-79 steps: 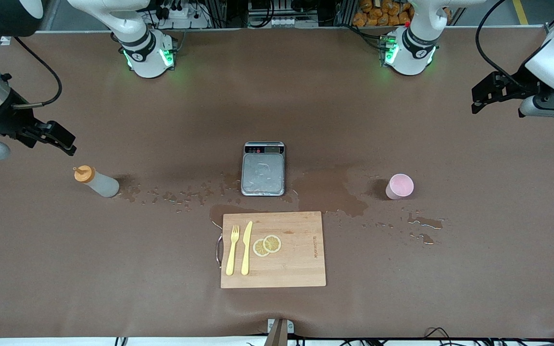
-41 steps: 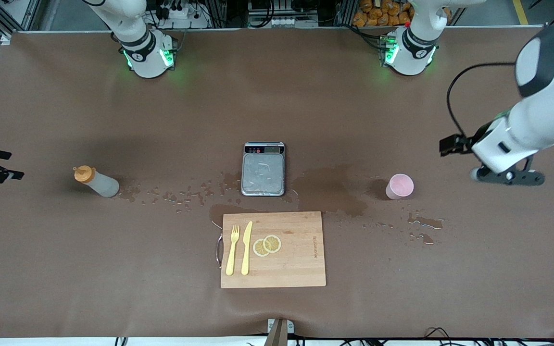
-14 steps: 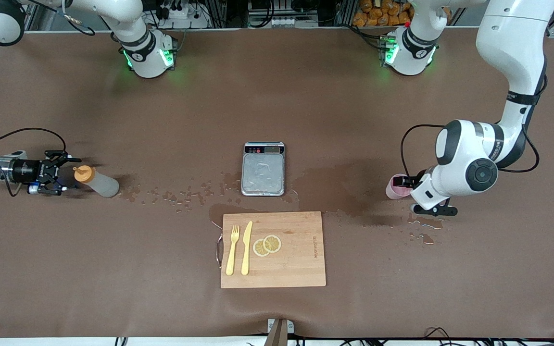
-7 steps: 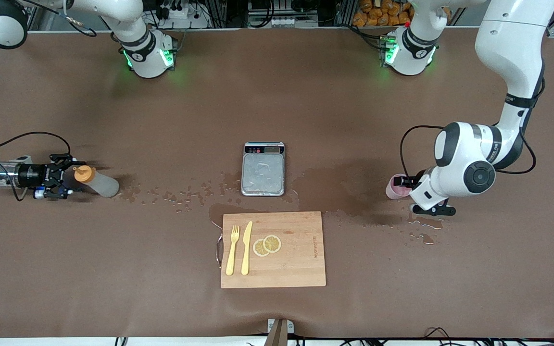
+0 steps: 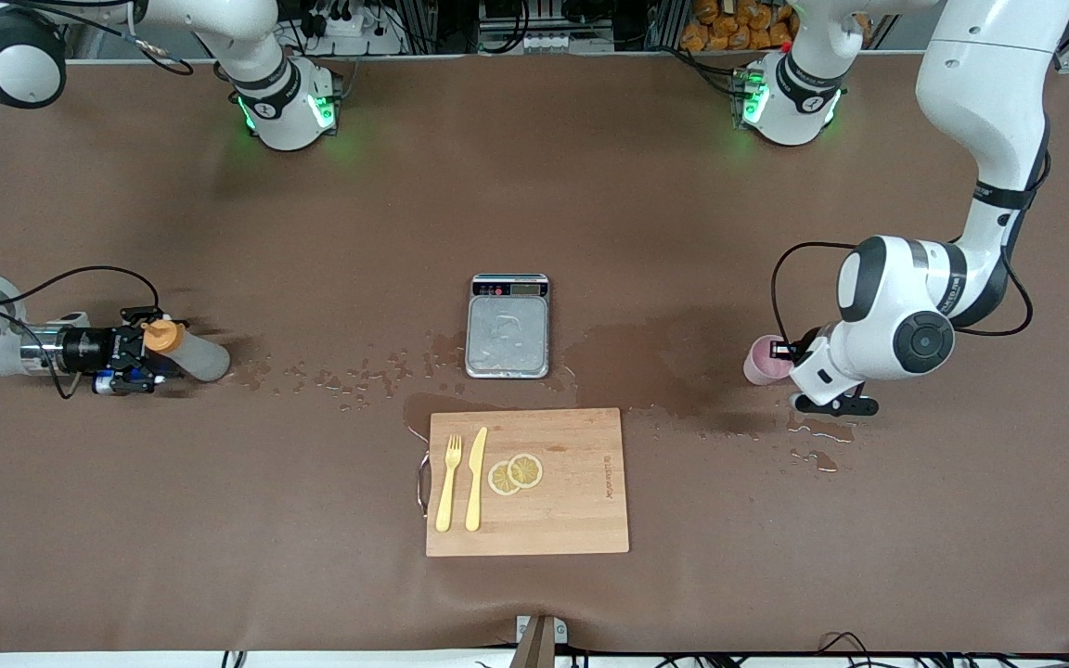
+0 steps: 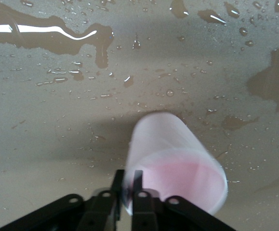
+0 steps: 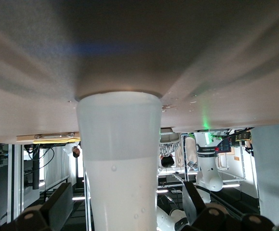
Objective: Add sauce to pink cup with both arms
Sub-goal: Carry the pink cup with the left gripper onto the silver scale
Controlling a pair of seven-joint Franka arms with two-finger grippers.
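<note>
The sauce bottle has a level line (image 7: 120, 159) across it partway up, so the sauce (image 7: 120, 128) below that line will flow toward the orange cap when I tip the bottle.
The sauce bottle (image 5: 191, 353), greyish-white with an orange cap (image 5: 160, 336), stands on the table at the right arm's end. My right gripper (image 5: 139, 355) reaches in level from the side, open, with a finger on either side of the bottle's upper part. In the right wrist view the bottle (image 7: 122, 173) fills the gap between the fingers (image 7: 57, 204), with room on both sides. The pink cup (image 5: 763, 361) stands upright at the left arm's end. My left gripper (image 5: 781, 352) is shut on its rim. In the left wrist view the fingers (image 6: 138, 190) pinch the wall of the cup (image 6: 175, 163).
A steel scale (image 5: 508, 327) sits mid-table. A wooden cutting board (image 5: 581, 501), nearer the front camera, holds a yellow fork (image 5: 447, 482), a knife (image 5: 475, 478) and lemon slices (image 5: 516, 473). Water puddles (image 5: 646, 376) and drops (image 5: 817, 431) lie on the brown table cover.
My right gripper has slid toward the bottle and now has its fingers on either side of it. My left gripper has come down to the cup's rim.
</note>
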